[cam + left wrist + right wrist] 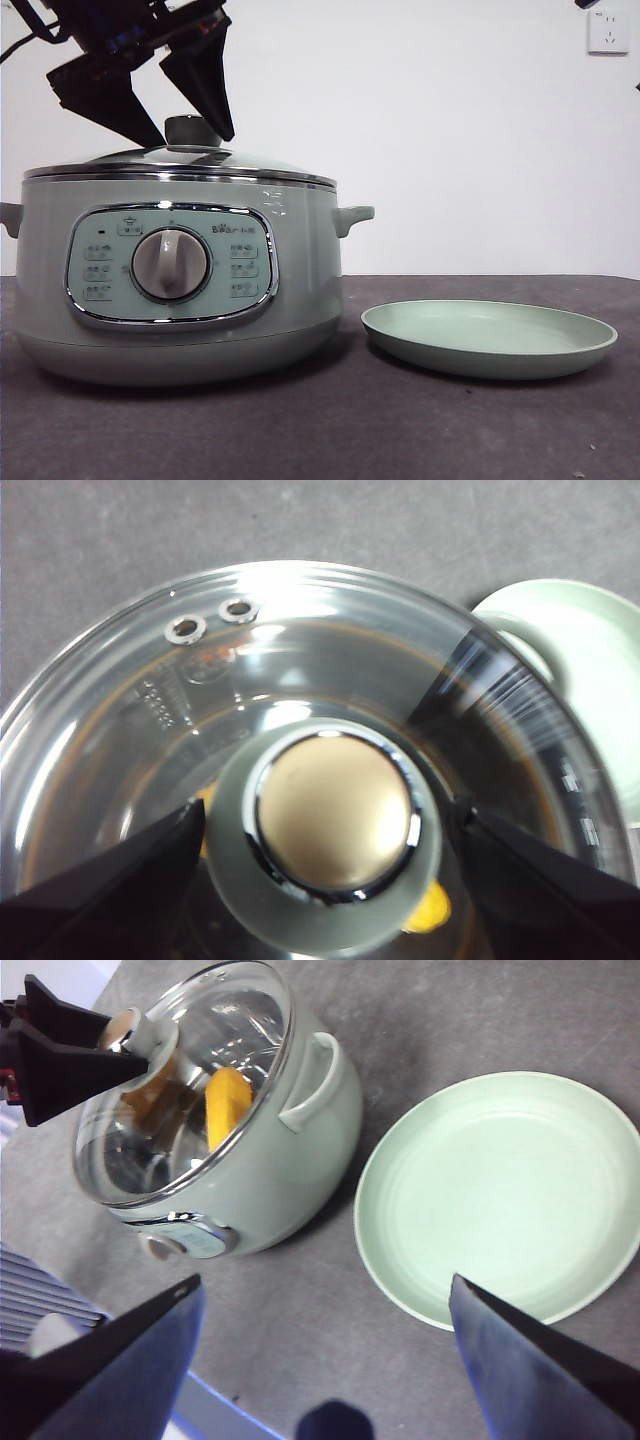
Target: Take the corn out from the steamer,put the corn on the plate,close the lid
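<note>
The glass lid (255,162) is simply resting on top with its plain round rim (180,173), so it should come off whole and leave the steamer standing when I lift the knob.
The sage-green steamer (300,290) stands at the left with its glass lid (255,161) seated on it. My left gripper (193,135) hangs open over the lid, one jaw on each side of the pale green knob (335,825), apart from it. Through the glass the yellow corn (226,1106) lies inside the pot. The pale green plate (490,345) sits bare to the right of the steamer. My right gripper (325,1285) is open and holds nothing, high above the table at the far right.
The dark grey tabletop (330,430) runs in front of both things. A white wall with a socket (607,32) stands behind. The right arm shows only as a black tip (588,4) at the top right corner.
</note>
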{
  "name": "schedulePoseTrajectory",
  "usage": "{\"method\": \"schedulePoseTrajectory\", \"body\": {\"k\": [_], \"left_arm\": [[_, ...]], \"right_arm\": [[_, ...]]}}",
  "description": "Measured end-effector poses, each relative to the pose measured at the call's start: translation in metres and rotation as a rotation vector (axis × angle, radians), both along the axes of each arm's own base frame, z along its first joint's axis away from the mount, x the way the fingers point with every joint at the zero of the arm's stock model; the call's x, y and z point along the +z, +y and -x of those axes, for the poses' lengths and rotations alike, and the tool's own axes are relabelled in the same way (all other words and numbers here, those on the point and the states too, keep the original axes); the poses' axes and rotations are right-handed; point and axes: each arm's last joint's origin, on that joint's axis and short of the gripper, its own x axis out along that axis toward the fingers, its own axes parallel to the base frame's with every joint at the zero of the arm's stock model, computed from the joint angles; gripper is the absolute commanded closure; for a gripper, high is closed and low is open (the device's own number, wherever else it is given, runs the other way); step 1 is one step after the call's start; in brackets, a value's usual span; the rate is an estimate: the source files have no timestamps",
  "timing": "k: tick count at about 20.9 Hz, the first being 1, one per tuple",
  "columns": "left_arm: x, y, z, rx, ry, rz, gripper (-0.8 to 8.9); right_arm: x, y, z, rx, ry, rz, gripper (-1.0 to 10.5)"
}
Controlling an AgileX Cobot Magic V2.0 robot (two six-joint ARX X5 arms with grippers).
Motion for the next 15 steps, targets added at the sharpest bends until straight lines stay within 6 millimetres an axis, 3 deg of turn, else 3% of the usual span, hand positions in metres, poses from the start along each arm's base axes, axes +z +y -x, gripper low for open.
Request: {"method": "schedulePoseTrajectory", "body": {"k": [2, 5, 7, 15], "left_arm": [[0.000, -0.001, 0.000, -0.001, -0.002, -0.003, 4.62], [-0.001, -0.001, -0.001, -0.012, -0.020, -0.032, 7.35], [0.001, -0.003, -0.001, -0.019, -0.029, -0.024, 8.27], [0.005, -0.001, 0.002, -0.029, -0.051, -0.021, 8.23]], "right_arm": [[0.000, 0.000, 0.000, -0.004, 0.000, 0.003, 5.4], [0.000, 0.000, 0.000, -0.003, 0.000, 0.003, 5.4], [0.000, 0.000, 0.000, -0.008, 0.005, -0.001, 5.4], [0.003, 0.010, -0.004, 0.024, -0.017, -0.036, 5.4]]}}
